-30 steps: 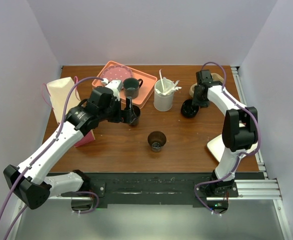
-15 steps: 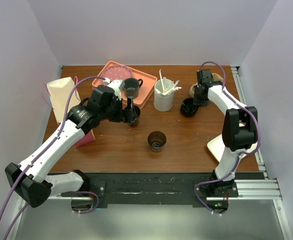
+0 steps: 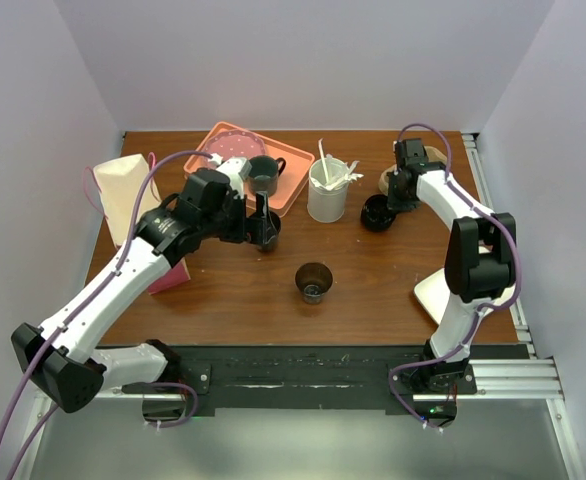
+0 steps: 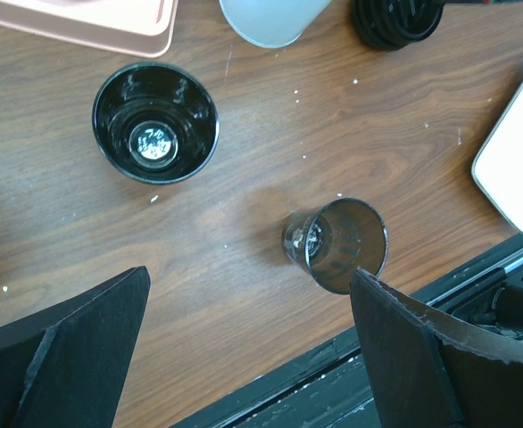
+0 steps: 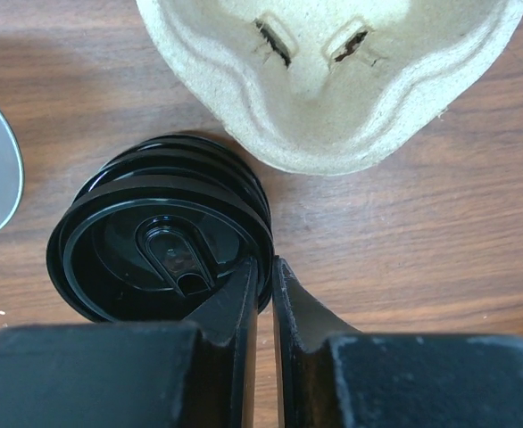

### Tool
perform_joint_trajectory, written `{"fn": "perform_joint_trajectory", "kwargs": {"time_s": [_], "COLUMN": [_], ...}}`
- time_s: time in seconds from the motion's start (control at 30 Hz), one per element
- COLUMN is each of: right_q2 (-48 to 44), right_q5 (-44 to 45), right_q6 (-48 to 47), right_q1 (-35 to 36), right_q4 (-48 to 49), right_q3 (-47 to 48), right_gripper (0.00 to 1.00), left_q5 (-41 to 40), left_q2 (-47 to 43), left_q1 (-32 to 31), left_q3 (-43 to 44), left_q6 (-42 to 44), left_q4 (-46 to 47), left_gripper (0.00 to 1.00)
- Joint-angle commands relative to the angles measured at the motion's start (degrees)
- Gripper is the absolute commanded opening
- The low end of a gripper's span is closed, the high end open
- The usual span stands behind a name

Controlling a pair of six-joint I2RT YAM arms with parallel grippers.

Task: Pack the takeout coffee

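My open left gripper should take over the black lid (image 3: 377, 213) before I cap the coffee cup, since my right gripper pinches the top lid's rim (image 5: 263, 259) with one finger inside.
The takeout coffee cup (image 3: 314, 282) (image 4: 337, 243), see-through dark brown with white marks at its bottom, stands open at mid-table with no lid on it. A stack of round black lids (image 3: 375, 214) (image 5: 154, 259) lies right of the white cup. My right gripper (image 3: 386, 204) (image 5: 266, 263) is shut on the top lid's rim, one finger inside the rim and one outside. High above the table my left gripper (image 3: 261, 226) (image 4: 251, 276) hangs wide open and empty, over a plain black cup (image 3: 268, 229) (image 4: 155, 123).
A pink tray (image 3: 218, 140) (image 4: 83, 27) at the back holds a dark handled mug (image 3: 263, 175). A white cup (image 3: 326, 197) holds stirrers. A moulded cardboard carrier (image 3: 384, 181) (image 5: 333, 89) lies behind the lids. A paper bag (image 3: 123, 190) is at the left, a white flat piece (image 3: 431, 295) at the right.
The right gripper's fingers have closed onto the rim of the top lid. The left arm has edged slightly right and stays open.
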Motion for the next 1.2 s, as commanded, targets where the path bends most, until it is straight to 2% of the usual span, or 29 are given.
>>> {"fn": "perform_joint_trajectory", "kwargs": {"time_s": [0.0, 0.4, 0.5, 0.67, 0.87, 0.97, 1.17], "right_q2": [-4.6, -10.1, -12.4, -23.0, -32.6, -36.1, -36.4], "right_q5": [-1.5, -0.8, -3.6, -4.2, -5.7, -7.1, -7.9], "right_q6": [-1.7, -1.8, 0.7, 2.1, 6.1, 9.8, 15.9], "right_q1": [-0.2, -0.2, 0.2, 5.7, 14.4, 17.4, 23.6], "right_q4": [-2.3, -6.4, -9.0, -12.3, -16.5, -16.3, -14.7], "right_q3": [1.2, 0.8, -0.2, -5.3, -7.5, -8.2, -8.4], "right_gripper": [0.09, 0.08, 0.07, 0.07, 0.07, 0.07, 0.06], "left_q5": [0.9, 2.8, 3.8, 8.0, 15.5, 18.3, 25.1], "left_q2": [-0.1, 1.0, 1.7, 3.0, 4.2, 5.2, 7.9], "left_q1": [-0.2, -0.1, -0.2, -0.2, -0.4, -0.8, -1.9], "left_q3": [3.6, 5.7, 7.1, 9.8, 8.6, 7.9, 5.7], "left_q6": [0.9, -0.1, -0.2, -0.5, -3.0, -4.3, -7.3], "left_q4": [1.1, 1.2, 1.0, 1.4, 5.3, 7.9, 14.4], "left_gripper": [0.99, 0.97, 0.96, 0.94, 0.89, 0.88, 0.86]}}
